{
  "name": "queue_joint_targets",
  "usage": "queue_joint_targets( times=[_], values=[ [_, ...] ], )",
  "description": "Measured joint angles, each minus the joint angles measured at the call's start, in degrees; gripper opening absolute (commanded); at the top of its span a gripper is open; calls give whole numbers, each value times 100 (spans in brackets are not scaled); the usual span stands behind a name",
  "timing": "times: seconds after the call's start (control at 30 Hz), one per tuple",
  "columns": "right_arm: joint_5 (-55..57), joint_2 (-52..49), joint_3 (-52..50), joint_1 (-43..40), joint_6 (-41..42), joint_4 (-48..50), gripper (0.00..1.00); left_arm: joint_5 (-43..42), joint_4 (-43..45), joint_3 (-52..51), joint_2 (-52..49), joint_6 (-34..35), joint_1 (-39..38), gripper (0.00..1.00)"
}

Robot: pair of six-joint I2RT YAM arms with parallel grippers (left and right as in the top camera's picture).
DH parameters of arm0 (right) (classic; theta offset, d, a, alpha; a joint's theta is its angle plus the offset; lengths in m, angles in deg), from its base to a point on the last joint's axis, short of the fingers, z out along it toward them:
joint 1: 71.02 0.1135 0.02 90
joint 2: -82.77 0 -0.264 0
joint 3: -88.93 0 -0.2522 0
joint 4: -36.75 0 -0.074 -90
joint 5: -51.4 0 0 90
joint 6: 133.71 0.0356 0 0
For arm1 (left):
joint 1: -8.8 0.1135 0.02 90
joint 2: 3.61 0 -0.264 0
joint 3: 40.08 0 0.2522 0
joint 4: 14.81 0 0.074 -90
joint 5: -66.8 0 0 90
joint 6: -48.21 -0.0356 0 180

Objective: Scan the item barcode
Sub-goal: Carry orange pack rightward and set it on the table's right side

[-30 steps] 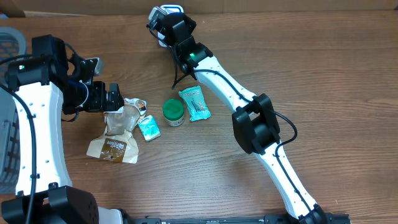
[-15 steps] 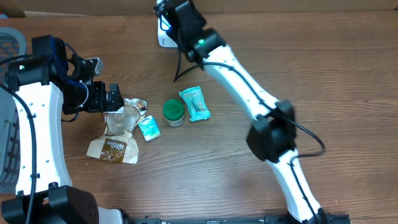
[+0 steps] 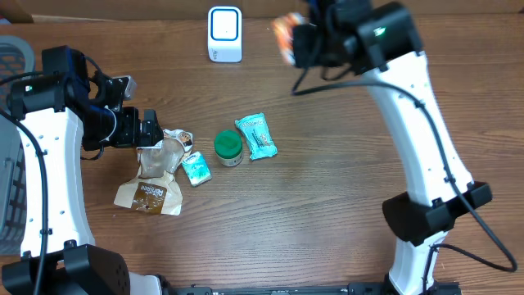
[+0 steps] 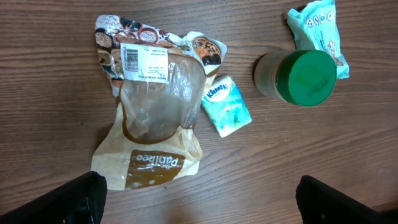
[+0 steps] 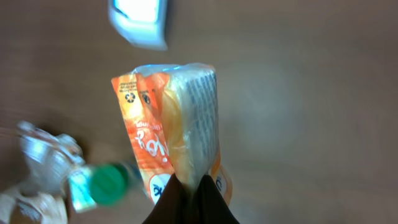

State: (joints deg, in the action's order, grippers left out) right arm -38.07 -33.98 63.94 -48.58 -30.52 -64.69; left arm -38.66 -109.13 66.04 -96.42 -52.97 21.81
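My right gripper should continue to move the orange packet (image 3: 284,37) away from the scanner until it is low over the empty tabletop (image 3: 367,135), because that part of the tabletop is clear of items.
My right gripper (image 5: 189,188) is shut on an orange and clear packet (image 5: 177,127), pinching its lower edge; the view is blurred. Seen from overhead, that packet (image 3: 284,37) hangs in the air to the right of the white barcode scanner (image 3: 224,34), with the right gripper (image 3: 301,43) beside it. In the right wrist view the scanner (image 5: 139,18) lies at the top left. My left gripper (image 4: 205,208) is open with nothing between its fingers, hovering just short of a brown bread bag (image 4: 149,118). From overhead the left gripper (image 3: 152,129) sits at the bag's (image 3: 154,180) upper end.
Next to the bag lie a Kleenex pack (image 3: 196,169), a green-lidded jar (image 3: 228,147) and a teal packet (image 3: 256,136). A grey basket (image 3: 11,57) stands at the far left edge. A cardboard wall runs along the table's back.
The right arm has swung from over the scanner to the right, carrying the orange packet and uncovering the scanner. The left arm has not moved.
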Motion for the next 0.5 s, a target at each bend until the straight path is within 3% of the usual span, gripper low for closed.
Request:
queue_joint_targets(
  times=[0.2,0.5],
  values=[
    [-114,-199,-7,-841,236,-901,4,-2,-2,0,0,0,0,100],
    [-282,-435,-879,-2004,402,-588,4,0,0,0,0,0,0,99]
  ],
)
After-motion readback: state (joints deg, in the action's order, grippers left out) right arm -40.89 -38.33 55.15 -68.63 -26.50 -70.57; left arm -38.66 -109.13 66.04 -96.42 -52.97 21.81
